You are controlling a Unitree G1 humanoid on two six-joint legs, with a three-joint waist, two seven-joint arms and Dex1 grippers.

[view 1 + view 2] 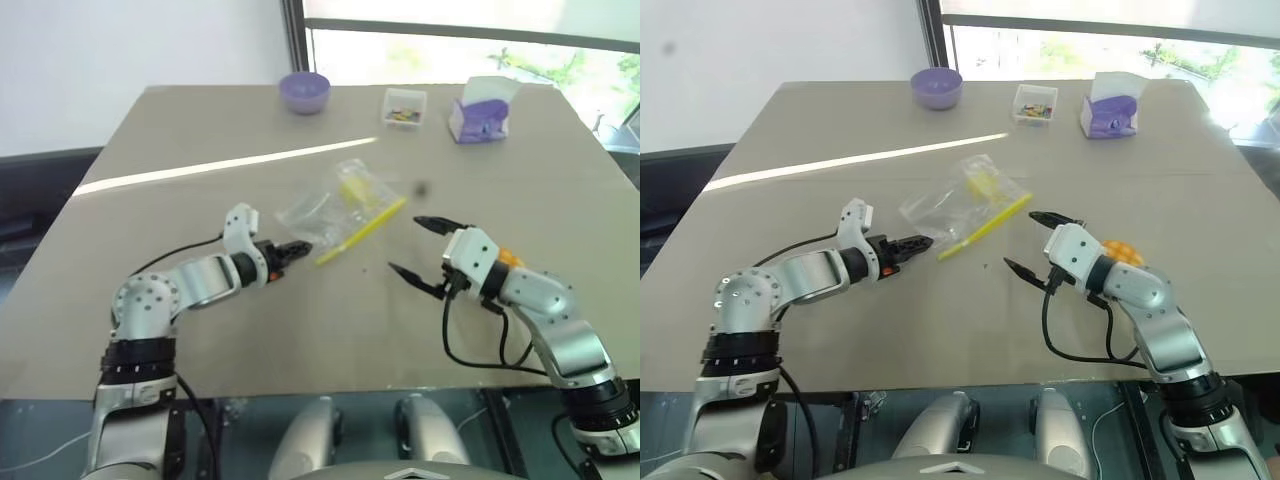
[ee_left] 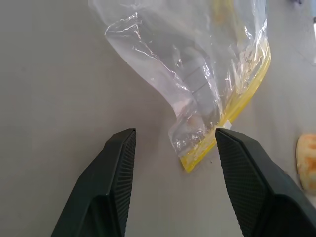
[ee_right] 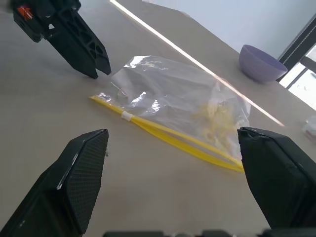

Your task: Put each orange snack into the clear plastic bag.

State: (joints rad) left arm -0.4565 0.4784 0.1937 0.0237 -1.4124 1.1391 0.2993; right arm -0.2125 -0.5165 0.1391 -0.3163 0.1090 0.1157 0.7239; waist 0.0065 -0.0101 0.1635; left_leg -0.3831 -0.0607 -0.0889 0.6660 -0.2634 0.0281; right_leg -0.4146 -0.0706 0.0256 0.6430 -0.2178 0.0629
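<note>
The bag's yellow seal strip (image 1: 358, 235) is loose at both ends, so my left gripper should first take the bag's near corner, and then my right gripper should pinch the strip's far end (image 1: 401, 203).
The clear plastic bag (image 1: 340, 205) lies flat and crinkled near the table's middle, its yellow seal strip (image 1: 362, 232) along the near edge. A small yellowish bit shows through it. My left gripper (image 1: 295, 252) is open low over the table at the bag's near left corner, and in the left wrist view that corner (image 2: 190, 158) sits just past the fingertips, untouched. My right gripper (image 1: 408, 245) stands wide open to the bag's right, holding nothing. One orange snack (image 1: 1120, 250) peeks out from behind the right wrist, on the table.
At the table's far edge stand a purple bowl (image 1: 304, 92), a small clear box of colourful bits (image 1: 404, 107) and a purple-and-white container (image 1: 483, 110). A bright strip of sunlight crosses the tabletop (image 1: 200, 165) left of the bag.
</note>
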